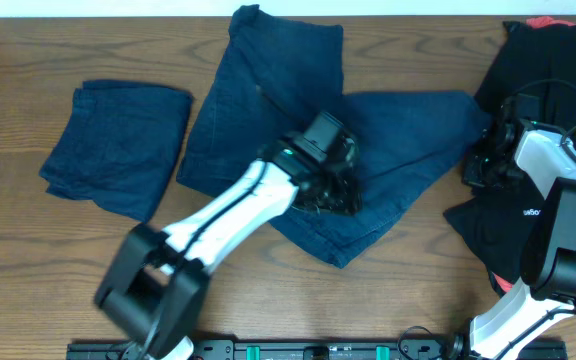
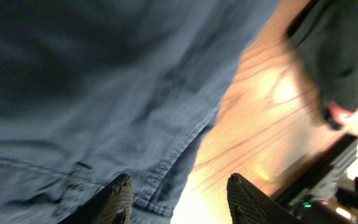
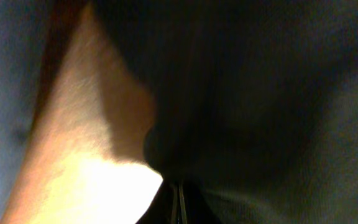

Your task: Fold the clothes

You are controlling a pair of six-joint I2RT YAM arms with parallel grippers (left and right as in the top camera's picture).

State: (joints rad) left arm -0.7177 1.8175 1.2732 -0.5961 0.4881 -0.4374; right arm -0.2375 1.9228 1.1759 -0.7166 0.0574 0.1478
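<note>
Next, my right gripper pulls the black garment clear first, because that garment crowds the end of the spread shorts' leg. Then my right gripper should go to that leg.
Dark navy shorts lie spread and rumpled mid-table, one leg stretching right. A second navy pair lies folded into a rectangle at the left. My left gripper hangs over the front part of the spread shorts. In the left wrist view it is open, its fingers either side of the shorts' stitched hem, with bare wood under the right finger. My right gripper is at the left edge of a black garment. In the right wrist view its fingers are pressed together against dark cloth.
A pile of black clothes with a red bit covers the right side of the wooden table, partly under the right arm. A black rail runs along the front edge.
</note>
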